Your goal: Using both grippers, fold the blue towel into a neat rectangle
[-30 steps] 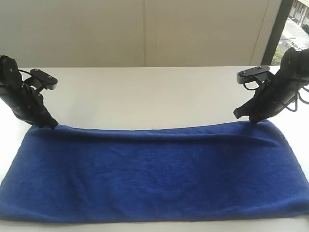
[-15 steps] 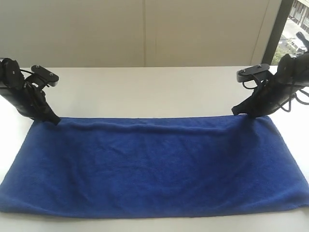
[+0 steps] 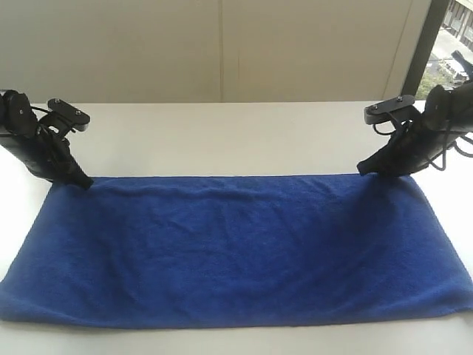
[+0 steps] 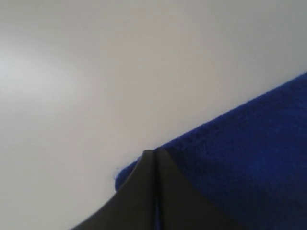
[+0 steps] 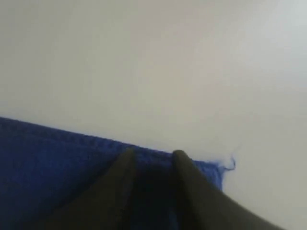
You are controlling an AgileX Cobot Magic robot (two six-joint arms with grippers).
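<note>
I should grip and straighten that corner with my left gripper before folding: the blue towel's near corner (image 3: 10,312) on its side bends back from the towel's near edge.
The blue towel (image 3: 236,251) lies flat on the white table (image 3: 222,133) as a long band reaching almost to the near edge. My left gripper (image 3: 83,181) sits at the towel's far left corner. In the left wrist view its black fingers meet at one point (image 4: 154,152), shut on the corner of the towel (image 4: 249,143). My right gripper (image 3: 363,170) rests at the far right corner. In the right wrist view its two fingers stand apart (image 5: 153,154), open, with the towel (image 5: 57,148) under and between them and a loose thread at the corner.
Bare white tabletop stretches behind the towel up to a pale wall (image 3: 222,44). A dark window frame (image 3: 421,52) stands at the back right. The towel's near edge runs close to the table's front edge.
Both grippers have moved a little away from the camera, drawing the towel's far edge back. The raised ridge along that edge has flattened out.
</note>
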